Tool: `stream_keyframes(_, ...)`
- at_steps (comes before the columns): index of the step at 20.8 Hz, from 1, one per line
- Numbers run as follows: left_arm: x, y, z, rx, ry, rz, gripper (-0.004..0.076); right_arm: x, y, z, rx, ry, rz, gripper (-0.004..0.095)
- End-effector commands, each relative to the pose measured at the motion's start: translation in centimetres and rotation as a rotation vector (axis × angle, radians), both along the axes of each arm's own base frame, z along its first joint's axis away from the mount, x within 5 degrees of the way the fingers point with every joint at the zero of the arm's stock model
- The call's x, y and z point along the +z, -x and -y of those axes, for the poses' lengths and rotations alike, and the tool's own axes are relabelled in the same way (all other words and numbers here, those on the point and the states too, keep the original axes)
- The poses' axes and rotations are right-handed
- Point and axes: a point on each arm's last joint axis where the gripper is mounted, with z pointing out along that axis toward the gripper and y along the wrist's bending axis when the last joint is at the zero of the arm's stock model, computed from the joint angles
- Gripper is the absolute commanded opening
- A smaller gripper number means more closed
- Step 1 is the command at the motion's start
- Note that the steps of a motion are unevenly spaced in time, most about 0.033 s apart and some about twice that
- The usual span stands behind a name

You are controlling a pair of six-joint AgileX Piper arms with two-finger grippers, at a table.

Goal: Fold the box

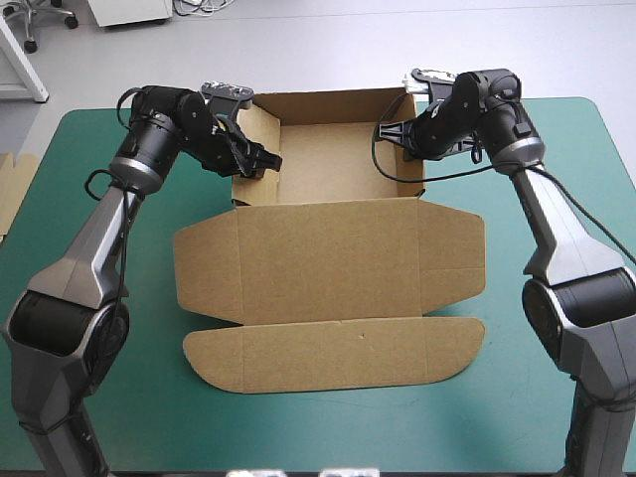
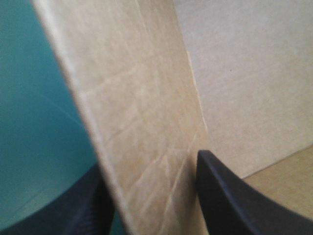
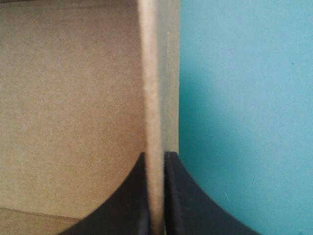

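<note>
My gripper will pull the tray [image 1: 328, 204] toward the front, and the lid [image 1: 329, 262] will slide along flat, because the lid lies flat and is joined to the tray.
The brown box [image 1: 328, 263] lies as an open tray at the far side, with its lid flat toward the front and a rounded flap [image 1: 338, 353] nearest the front edge. My left gripper [image 1: 260, 161] straddles the tray's left wall [image 2: 142, 122]: one black finger [image 2: 234, 196] is inside, the other outside, and they stand apart. At the tray's right wall [image 3: 159, 78], my right gripper [image 1: 409, 129] is shut on the board, whose edge shows between its fingers [image 3: 155, 186].
More brown board [image 1: 10, 189] shows at the table's left edge. The teal-green cover [image 1: 556, 378] lies bare to the right and front of the lid. The right arm's cable hangs over the tray's right side.
</note>
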Motion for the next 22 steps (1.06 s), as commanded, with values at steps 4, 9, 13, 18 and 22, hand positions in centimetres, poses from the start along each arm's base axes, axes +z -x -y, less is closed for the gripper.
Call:
stream_keyframes(4, 1.8, 0.3, 0.1, 0.018, -0.034, 0.086, 0.0356, 3.8, 1.4, 0.0, -0.010, -0.086, 0.108, -0.0011)
stream_keyframes(9, 2.2, -0.5, 0.0, 0.040, -0.035, 0.179, 0.0356, 2.4, 1.3, 0.1, 0.011, -0.035, 0.031, -0.0011)
stream_keyframes(13, 2.4, -0.9, -0.1, 0.053, -0.037, 0.225, 0.0295, 2.1, 1.1, 0.0, 0.024, -0.022, 0.021, -0.0011)
stream_keyframes(18, 0.9, -1.5, -0.1, 0.047, -0.137, 0.191, 0.0257, 2.2, 1.0, 0.0, 0.021, -0.027, 0.040, -0.0012)
stream_keyframes(22, 0.7, -1.3, 1.0, 0.015, -0.224, 0.223, 0.0104, 2.1, 1.0, 0.0, 0.025, -0.023, 0.036, -0.0011)
